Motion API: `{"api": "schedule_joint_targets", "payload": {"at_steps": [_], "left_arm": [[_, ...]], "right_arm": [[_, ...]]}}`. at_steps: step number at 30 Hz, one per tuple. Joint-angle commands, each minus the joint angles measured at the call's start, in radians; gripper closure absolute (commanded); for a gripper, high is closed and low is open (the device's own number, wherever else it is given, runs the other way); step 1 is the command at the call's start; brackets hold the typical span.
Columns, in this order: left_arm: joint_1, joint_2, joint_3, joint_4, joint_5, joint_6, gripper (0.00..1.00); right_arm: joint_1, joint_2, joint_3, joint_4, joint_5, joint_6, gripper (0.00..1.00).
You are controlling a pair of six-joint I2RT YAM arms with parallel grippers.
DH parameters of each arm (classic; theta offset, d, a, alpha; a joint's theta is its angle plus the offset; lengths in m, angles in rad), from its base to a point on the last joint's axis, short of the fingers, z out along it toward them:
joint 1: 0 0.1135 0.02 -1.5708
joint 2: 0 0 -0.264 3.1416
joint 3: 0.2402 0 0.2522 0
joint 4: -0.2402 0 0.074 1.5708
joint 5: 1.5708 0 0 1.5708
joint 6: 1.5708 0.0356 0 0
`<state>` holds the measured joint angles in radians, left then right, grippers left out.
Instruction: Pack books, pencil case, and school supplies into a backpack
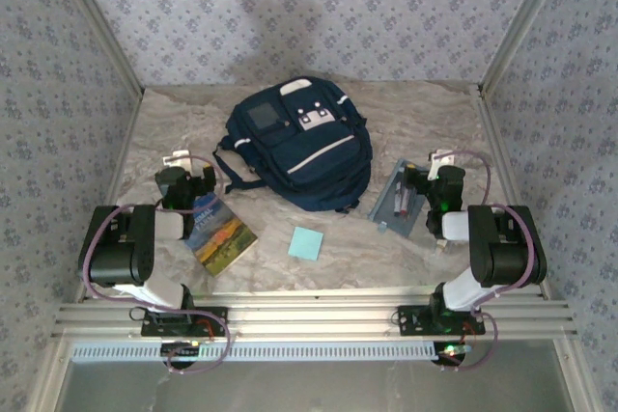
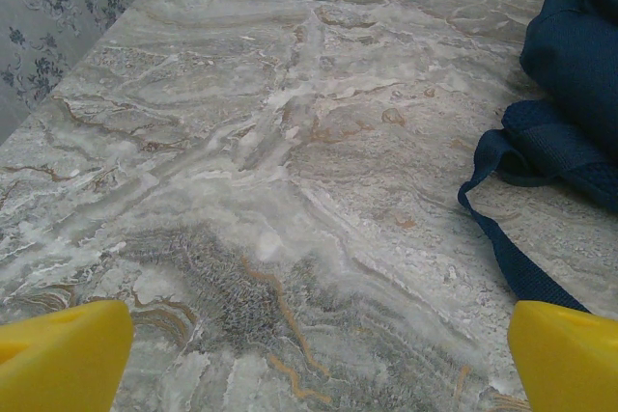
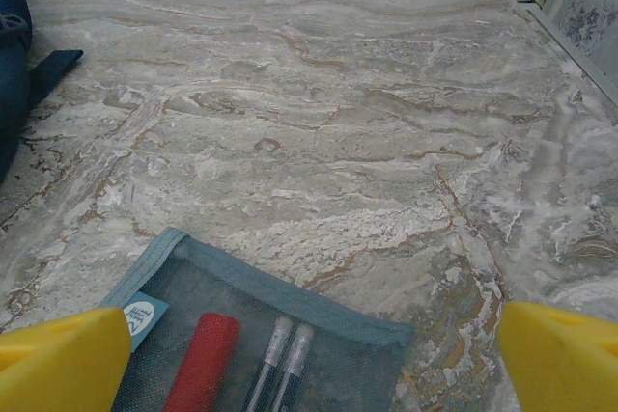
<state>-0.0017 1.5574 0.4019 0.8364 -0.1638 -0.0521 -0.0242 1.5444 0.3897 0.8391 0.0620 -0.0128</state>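
Note:
The navy backpack [image 1: 301,150] lies slanted across the marble, so my left gripper and my right gripper should take its opposite sides [image 1: 235,138] and turn it square before packing.
The navy backpack [image 1: 299,147] lies flat at the table's middle back, its edge and a dark strap [image 2: 502,229] at the right of the left wrist view. The book [image 1: 220,233] with a landscape cover lies just right of my left arm. A light-blue square pad [image 1: 306,243] sits in the front middle. The translucent grey-blue pencil case [image 1: 398,200] lies right of the backpack; its end, with a red pen and dark pens inside, sits below my right gripper [image 3: 309,364]. The right gripper stands open over the pencil case and the left gripper [image 2: 314,364] stands open over bare marble, with nothing held.
The marble table [image 1: 193,132] is walled by patterned panels at the left, back and right. Open tabletop lies ahead of each gripper toward the back corners. A metal rail [image 1: 309,320] runs along the near edge by the arm bases.

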Motion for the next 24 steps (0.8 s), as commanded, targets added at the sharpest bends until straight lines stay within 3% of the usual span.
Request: {"api": "schedule_joint_targets", "payload": {"at_steps": [1, 7, 12, 16, 19, 24], "left_arm": [[0.002, -0.023, 0.002, 0.0, 0.021, 0.009, 0.0], [-0.003, -0.029, 0.008, -0.009, 0.002, 0.011, 0.01], [-0.041, -0.169, 0.15, -0.353, -0.105, 0.018, 0.03], [-0.068, -0.237, 0.218, -0.454, -0.108, -0.093, 0.03], [-0.083, -0.248, 0.296, -0.597, -0.067, -0.245, 0.02], [-0.105, -0.22, 0.337, -0.655, 0.001, -0.439, 0.02]], "right_arm": [[-0.007, -0.021, -0.003, -0.018, -0.01, -0.003, 0.0], [-0.001, -0.047, 0.026, -0.08, -0.019, -0.011, 0.0], [0.038, -0.184, 0.169, -0.419, 0.148, 0.014, 0.0], [0.071, -0.257, 0.321, -0.737, 0.203, 0.271, 0.02], [0.139, -0.284, 0.414, -0.952, 0.154, 0.459, 0.03], [0.305, -0.275, 0.453, -1.043, 0.107, 0.688, 0.04]]}}
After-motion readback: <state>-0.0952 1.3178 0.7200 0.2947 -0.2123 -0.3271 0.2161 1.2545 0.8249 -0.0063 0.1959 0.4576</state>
